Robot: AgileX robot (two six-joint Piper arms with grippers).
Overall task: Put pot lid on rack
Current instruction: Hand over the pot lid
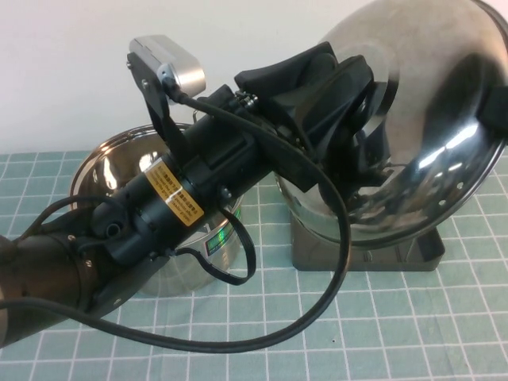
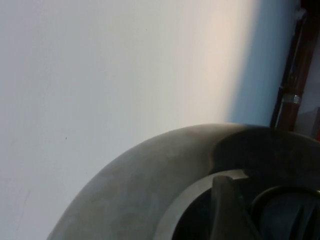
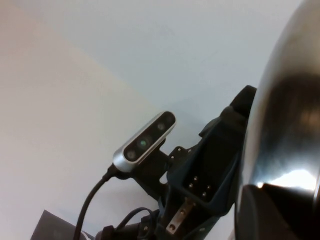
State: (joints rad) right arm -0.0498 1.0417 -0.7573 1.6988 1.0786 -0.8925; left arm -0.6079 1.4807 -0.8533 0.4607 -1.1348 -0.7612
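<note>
My right gripper is on the pot lid's rim (image 1: pixel 497 161). Next, my left gripper lets go of the lid's knob and moves away before the lid goes down into the rack (image 1: pixel 367 255).
The pot lid (image 1: pixel 429 95) is held up in the air, tilted, with its lower rim above the rack (image 1: pixel 413 255). My left gripper (image 1: pixel 367 119) reaches across from the left and is shut at the lid's centre, covering the knob. In the left wrist view the grey dome (image 2: pixel 140 190) fills the lower part, with one finger (image 2: pixel 225 210) beside the dark knob (image 2: pixel 287 215). My right gripper (image 1: pixel 498 107) is shut on the lid's right rim. In the right wrist view one of its fingers (image 3: pixel 280 215) lies on the shiny lid (image 3: pixel 285 125).
The steel pot (image 1: pixel 103 163) with a green sticker stands left of the rack, partly behind my left arm. A black cable (image 1: pixel 333 262) loops from that arm over the green gridded mat (image 1: pixel 357 333). A white wall is behind.
</note>
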